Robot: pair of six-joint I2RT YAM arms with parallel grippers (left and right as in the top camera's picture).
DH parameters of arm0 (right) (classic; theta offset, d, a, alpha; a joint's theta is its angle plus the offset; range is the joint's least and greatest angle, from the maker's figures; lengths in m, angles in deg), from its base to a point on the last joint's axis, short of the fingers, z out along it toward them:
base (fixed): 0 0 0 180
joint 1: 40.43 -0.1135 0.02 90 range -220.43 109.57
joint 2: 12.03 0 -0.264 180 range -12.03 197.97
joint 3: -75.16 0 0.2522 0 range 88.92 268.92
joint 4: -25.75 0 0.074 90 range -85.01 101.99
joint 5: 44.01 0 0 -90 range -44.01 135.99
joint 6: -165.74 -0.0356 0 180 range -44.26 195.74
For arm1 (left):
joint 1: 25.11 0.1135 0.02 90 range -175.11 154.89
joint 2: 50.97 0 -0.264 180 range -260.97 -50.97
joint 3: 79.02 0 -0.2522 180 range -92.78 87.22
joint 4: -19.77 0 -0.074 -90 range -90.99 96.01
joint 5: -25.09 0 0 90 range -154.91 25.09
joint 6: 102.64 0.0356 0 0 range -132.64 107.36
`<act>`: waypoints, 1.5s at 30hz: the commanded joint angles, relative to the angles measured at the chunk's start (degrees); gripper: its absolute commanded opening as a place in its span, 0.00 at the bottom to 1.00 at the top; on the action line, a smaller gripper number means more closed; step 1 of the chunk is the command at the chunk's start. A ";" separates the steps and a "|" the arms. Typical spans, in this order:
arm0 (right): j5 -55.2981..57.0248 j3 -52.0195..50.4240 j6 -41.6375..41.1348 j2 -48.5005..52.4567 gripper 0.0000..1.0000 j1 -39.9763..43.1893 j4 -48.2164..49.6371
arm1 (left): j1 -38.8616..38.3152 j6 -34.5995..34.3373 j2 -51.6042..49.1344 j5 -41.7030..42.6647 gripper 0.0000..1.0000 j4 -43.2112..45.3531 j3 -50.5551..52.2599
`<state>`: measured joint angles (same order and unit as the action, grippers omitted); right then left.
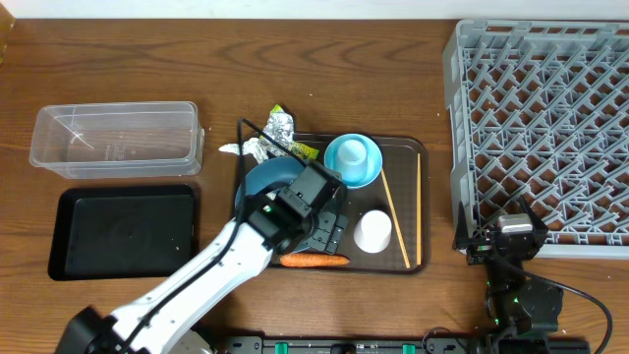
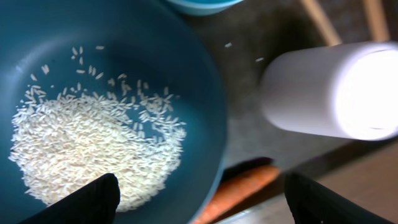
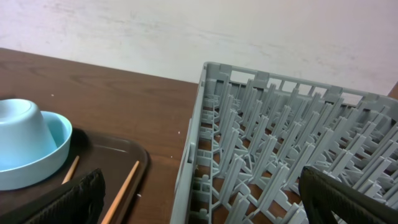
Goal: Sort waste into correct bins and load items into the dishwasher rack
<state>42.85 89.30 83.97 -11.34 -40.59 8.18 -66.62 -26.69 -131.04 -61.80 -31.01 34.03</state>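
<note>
The open fingers of my left gripper are on both sides of the dark blue bowl's rim, one of them over the rice side. My left gripper should keep going down and close on the bowl's side.
The dark blue bowl sits on the left of the brown tray and holds a heap of white rice. My left gripper is open, its fingers straddling the bowl's right rim, with one finger over the rice. The orange carrot lies just beyond the rim. The whitish cup stands beside it. The pale blue cup sits upside down in the pale blue bowl. Two chopsticks lie on the tray's right. My right gripper is open and empty at the rack's front left corner.
The grey rack fills the right. The clear tub and the black tray stand at the left. Foil, a yellow-green wrapper and white paper lie at the back left edge of the brown tray.
</note>
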 commanded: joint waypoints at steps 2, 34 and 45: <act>0.13 -0.07 0.85 -0.42 0.99 0.52 -0.26 | -0.09 2.01 -3.85 -2.71 0.92 0.22 -0.90; 0.13 -0.07 0.85 -0.42 0.99 0.52 -0.24 | -2.19 2.60 -13.07 -5.09 0.67 4.31 -0.50; 0.13 -0.07 0.85 -0.42 0.99 0.52 -0.26 | -2.19 2.62 -14.01 -2.91 0.59 4.22 -0.24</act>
<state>42.85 89.30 83.97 -11.34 -40.59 8.18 -68.77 -24.46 -144.44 -65.08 -26.75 34.03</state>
